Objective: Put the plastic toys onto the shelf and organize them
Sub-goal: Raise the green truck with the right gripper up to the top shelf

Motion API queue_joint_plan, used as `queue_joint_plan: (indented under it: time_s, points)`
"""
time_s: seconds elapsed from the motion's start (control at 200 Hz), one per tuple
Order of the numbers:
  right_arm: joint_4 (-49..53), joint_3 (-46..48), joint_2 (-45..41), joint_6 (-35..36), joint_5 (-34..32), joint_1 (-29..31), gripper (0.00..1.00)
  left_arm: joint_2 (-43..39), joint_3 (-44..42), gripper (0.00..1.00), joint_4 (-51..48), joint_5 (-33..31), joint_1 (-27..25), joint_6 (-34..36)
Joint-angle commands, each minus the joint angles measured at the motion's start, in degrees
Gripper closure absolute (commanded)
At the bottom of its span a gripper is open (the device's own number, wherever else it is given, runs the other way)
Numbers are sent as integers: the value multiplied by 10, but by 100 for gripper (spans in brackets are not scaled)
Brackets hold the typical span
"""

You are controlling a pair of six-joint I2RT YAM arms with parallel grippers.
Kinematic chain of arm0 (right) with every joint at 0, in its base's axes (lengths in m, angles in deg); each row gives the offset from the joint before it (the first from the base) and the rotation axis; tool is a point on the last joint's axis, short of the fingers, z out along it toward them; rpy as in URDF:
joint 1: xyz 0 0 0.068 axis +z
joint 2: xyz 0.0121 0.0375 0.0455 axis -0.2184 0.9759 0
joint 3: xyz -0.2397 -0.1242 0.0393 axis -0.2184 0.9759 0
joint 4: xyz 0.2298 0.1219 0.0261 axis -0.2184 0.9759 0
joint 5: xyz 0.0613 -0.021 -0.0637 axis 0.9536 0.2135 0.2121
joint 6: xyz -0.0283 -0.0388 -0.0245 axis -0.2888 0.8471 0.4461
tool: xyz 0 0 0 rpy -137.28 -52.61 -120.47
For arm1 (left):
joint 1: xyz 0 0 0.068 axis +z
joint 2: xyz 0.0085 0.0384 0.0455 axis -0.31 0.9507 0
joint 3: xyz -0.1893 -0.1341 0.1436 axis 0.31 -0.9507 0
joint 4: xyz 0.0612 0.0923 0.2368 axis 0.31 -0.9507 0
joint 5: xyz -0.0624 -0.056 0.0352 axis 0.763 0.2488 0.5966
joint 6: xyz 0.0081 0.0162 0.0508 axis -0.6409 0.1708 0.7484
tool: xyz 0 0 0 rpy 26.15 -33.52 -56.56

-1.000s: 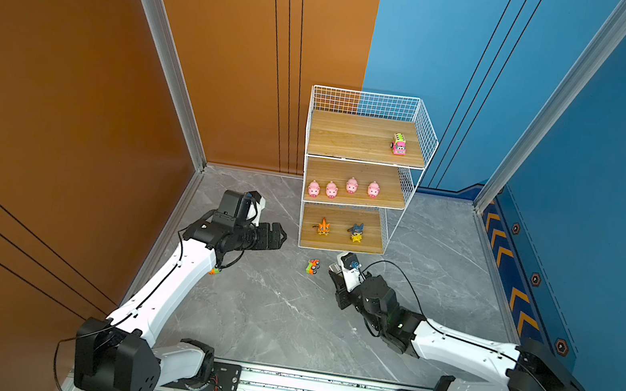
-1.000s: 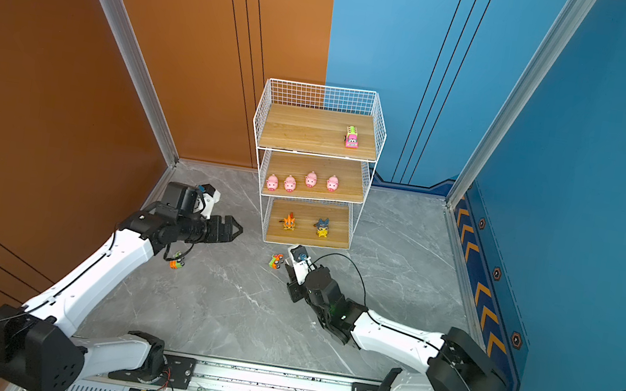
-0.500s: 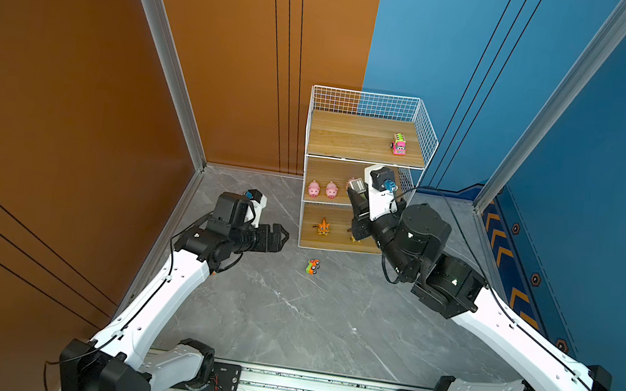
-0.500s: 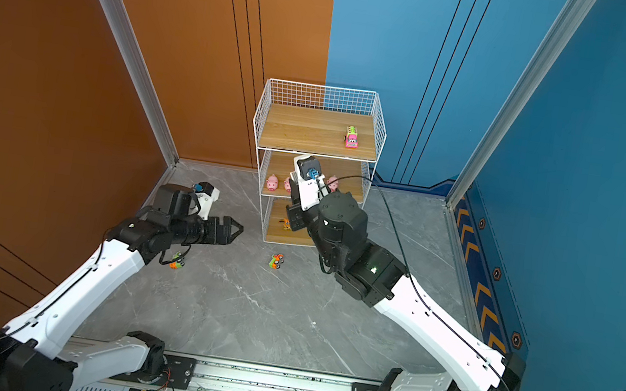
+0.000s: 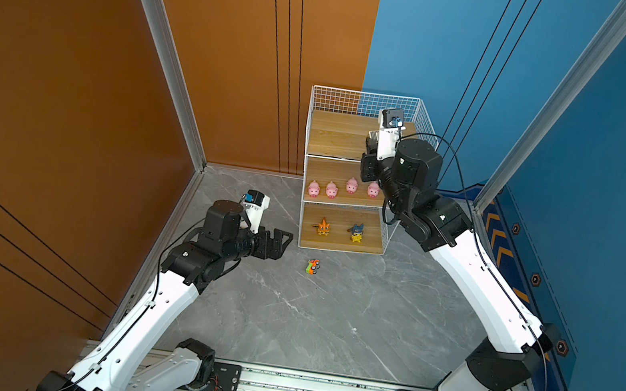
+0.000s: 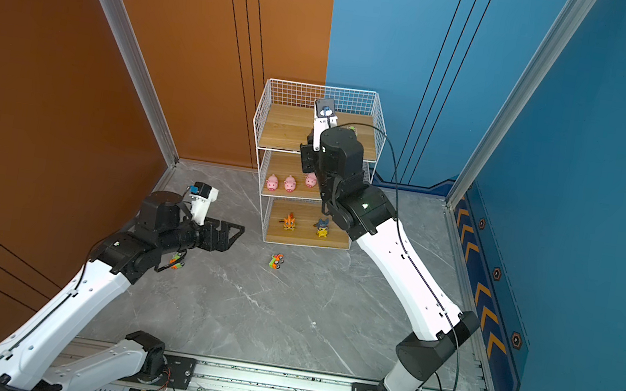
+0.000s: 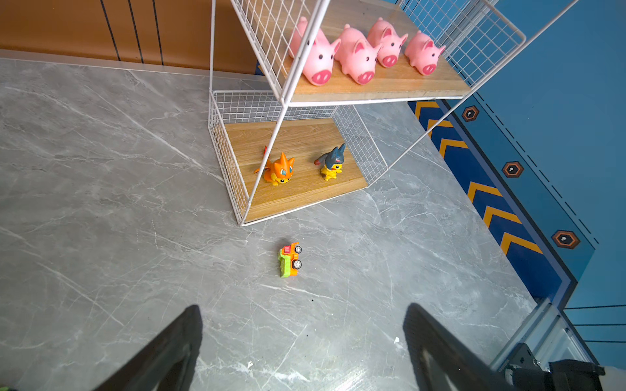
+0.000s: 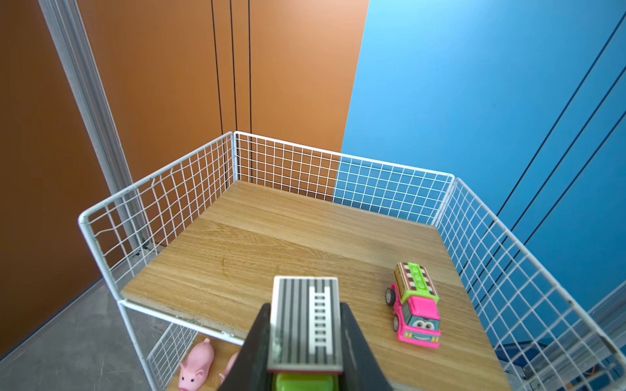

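The green car roof up and the board free beside the pink car mean that I keep my right gripper moving inward, then release once the green car stands.
The shelf stands at the back against the wall. My right gripper is shut on the green car, whose striped ladder roof faces the camera, just above the front edge of the top board. A pink car stands on that board to the right. Several pink pigs line the middle tier. An orange car lies on its side on the floor before the shelf. My left gripper hangs open left of it.
An orange cat figure and a blue-and-yellow figure stand on the bottom tier. A small bright toy shows partly under the left arm. The orange wall is close on the left; the arms' rail runs along the front.
My right arm has risen from the floor beside the orange car to the top tier, carrying the green car. The left gripper has drifted slightly and stays open.
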State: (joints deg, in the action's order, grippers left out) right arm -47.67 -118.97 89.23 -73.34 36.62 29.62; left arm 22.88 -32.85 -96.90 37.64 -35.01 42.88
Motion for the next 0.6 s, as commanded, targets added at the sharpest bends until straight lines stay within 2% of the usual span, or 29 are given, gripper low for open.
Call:
queue_joint_plan:
  time_s: [0.0,0.18,0.596]
  points:
    - [36,-41,19,-27,-15,-12,80,5,-10,6,13,20,-4,8]
    - [57,-74,53,-40,-16,-16,80,8,-10,6,14,25,-4,5]
    - [80,-87,83,-61,-13,-48,80,10,-10,6,16,34,-3,1]
